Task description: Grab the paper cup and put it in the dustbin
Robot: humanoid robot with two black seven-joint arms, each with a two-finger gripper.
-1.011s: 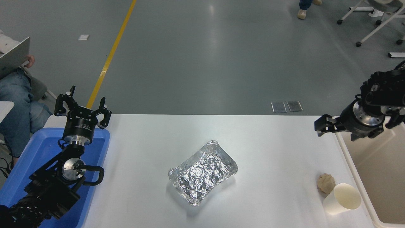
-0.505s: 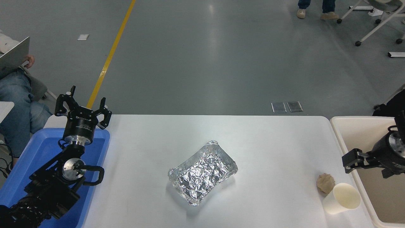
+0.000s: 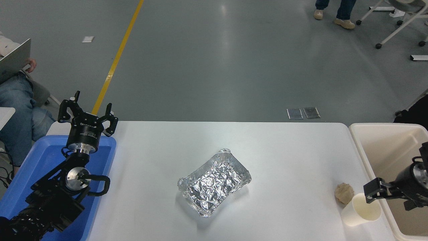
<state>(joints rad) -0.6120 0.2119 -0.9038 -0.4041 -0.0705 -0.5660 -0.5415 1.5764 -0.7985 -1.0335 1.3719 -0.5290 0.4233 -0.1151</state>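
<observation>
The tan paper ball is only leaning against the outside of the paper cup, so the cup will come away by itself when the robot lifts it.
The white paper cup sits near the table's front right corner, its cream mouth facing up and to the right. The cream-beige dustbin stands just right of the table. My right gripper comes in from the right edge over the dustbin's left wall, low down. It is open, and one finger hangs over the cup's rim on its right side. It holds nothing. My left gripper is parked at the lower left, open and empty.
A crumpled tan paper ball lies right behind the cup. A crinkled silver foil tray sits mid-table. A blue tub stands at the left under the left arm. A seated person is at the far left; another person's legs show at the top.
My right gripper has come down and toward the camera, from above the dustbin's far left corner to the cup's rim. The cup, ball, tray and left arm have not moved.
</observation>
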